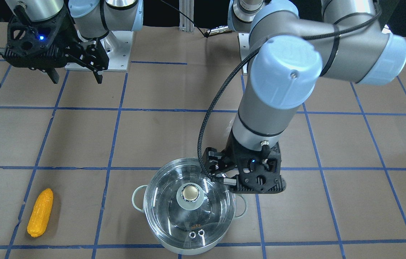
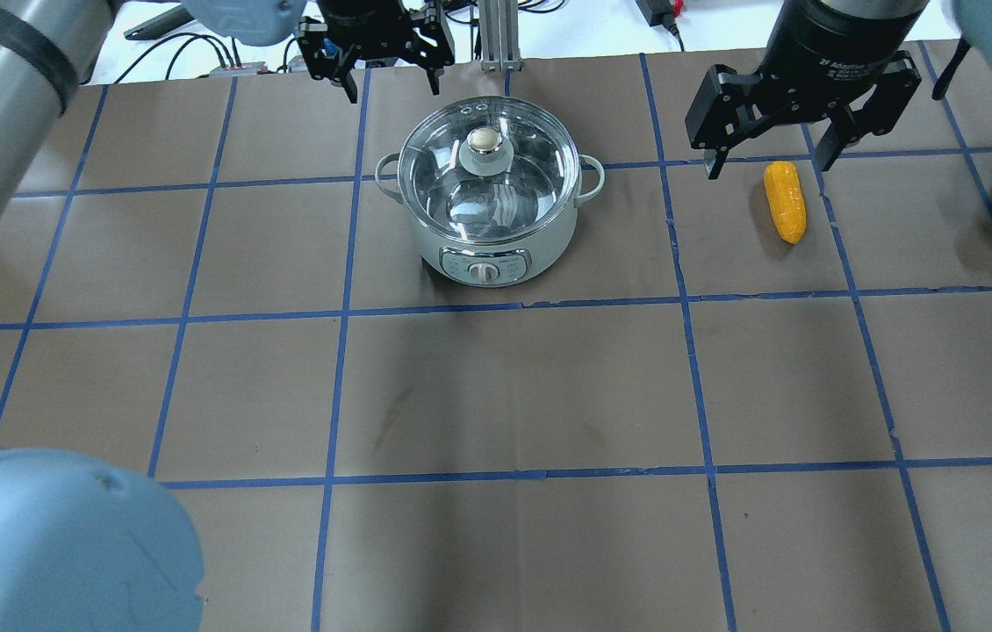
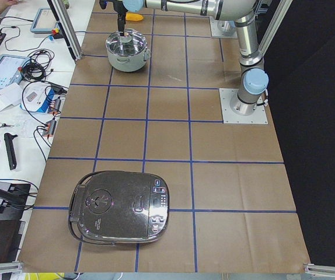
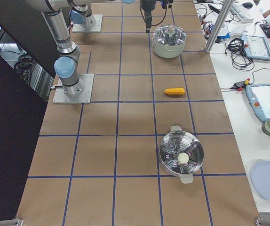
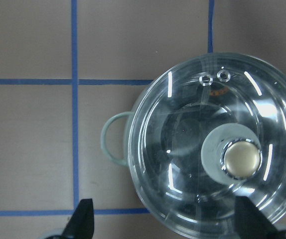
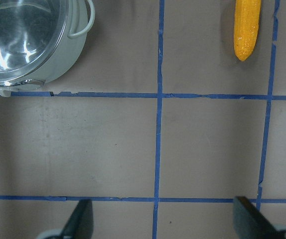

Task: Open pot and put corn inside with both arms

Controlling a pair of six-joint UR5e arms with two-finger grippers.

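Note:
Only shiny steel (image 1: 174,220) can be seen through the glass lid, so I should expect an empty pot (image 1: 184,250) when I lift the lid.
The pot (image 2: 485,254) stands at the far middle of the table, pale loop handles on both sides. Its glass lid (image 2: 461,189) is on, with the silver knob (image 2: 485,140) on top. My left gripper (image 2: 389,83) is open and hovers above the pot's rim, off to the side of the knob (image 5: 242,159); only its right fingertip overlaps the lid in the left wrist view, with the left one beside it. The corn (image 2: 785,200) lies flat on the table to the pot's right. My right gripper (image 1: 77,77) is open, empty and high up near its base, well back from the corn (image 1: 40,212).
A black rice cooker (image 3: 121,210) sits at the table's left end. A steel steamer pot (image 4: 181,155) sits beyond the corn toward the right end. An aluminium post (image 2: 496,35) stands behind the pot. Benches with cables and tablets line the far edge.

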